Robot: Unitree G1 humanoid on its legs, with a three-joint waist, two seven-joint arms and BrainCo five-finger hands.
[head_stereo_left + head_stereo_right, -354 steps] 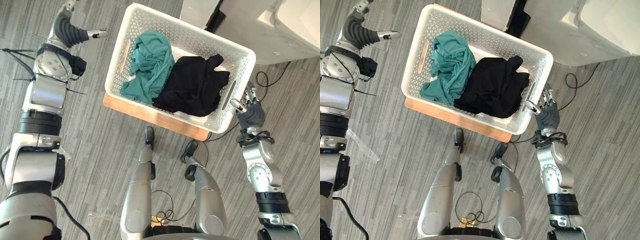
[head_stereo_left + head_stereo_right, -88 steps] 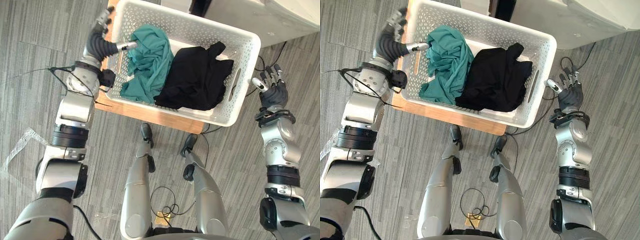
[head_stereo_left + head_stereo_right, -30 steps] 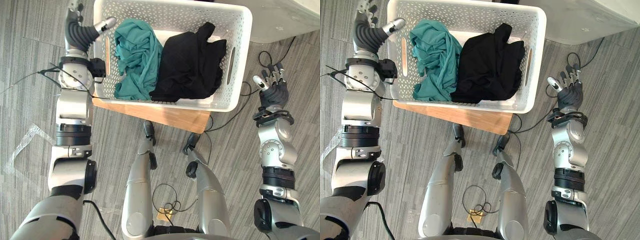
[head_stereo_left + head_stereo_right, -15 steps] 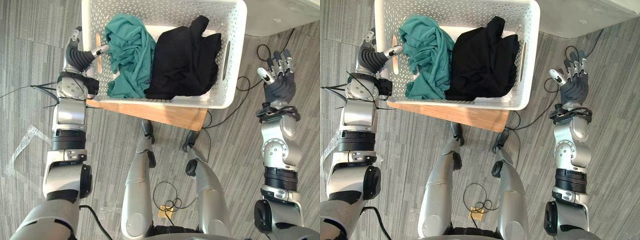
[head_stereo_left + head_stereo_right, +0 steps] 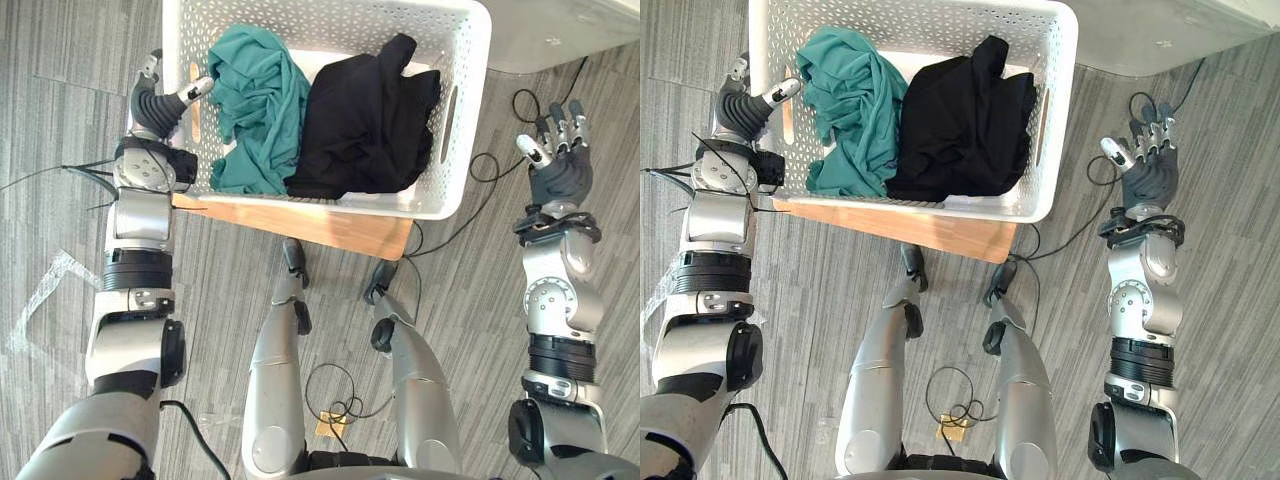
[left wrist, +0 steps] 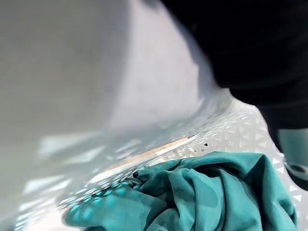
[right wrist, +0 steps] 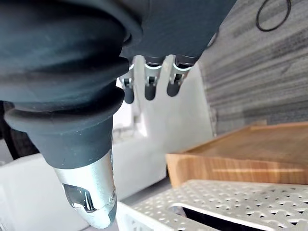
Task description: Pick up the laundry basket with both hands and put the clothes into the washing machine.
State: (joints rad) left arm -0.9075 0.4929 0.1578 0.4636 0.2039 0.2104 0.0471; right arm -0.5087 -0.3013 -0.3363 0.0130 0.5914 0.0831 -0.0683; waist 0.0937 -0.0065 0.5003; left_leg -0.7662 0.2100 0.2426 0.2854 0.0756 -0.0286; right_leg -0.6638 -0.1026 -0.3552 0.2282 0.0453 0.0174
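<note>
The teal and black garments (image 5: 303,128) are slumped between tall walls (image 5: 455,110), so both garments should stay in place and ride along when the robot lifts and carries the laundry basket.
The white perforated laundry basket (image 5: 468,120) stands in front of me with a teal garment (image 5: 255,100) on its left and a black garment (image 5: 365,110) on its right. My left hand (image 5: 153,103) is at the basket's left wall beside the handle slot. Its thumb (image 5: 196,89) reaches over the rim, and its fingers stay straight outside. The left wrist view looks past that thumb (image 6: 294,149) at the teal garment (image 6: 202,192) inside the wall (image 6: 96,96). My right hand (image 5: 560,178) hovers open, fingers (image 7: 150,82) spread, well to the right of the basket and apart from it.
The basket rests on a low wooden board (image 5: 330,225). The white washing machine (image 5: 560,35) stands at the far right behind the basket. A scrap of clear plastic (image 5: 45,290) lies on the grey striped floor at the left.
My left hand has come in to the basket's left wall, its thumb now over the rim. The right hand has moved away from the basket's right wall.
</note>
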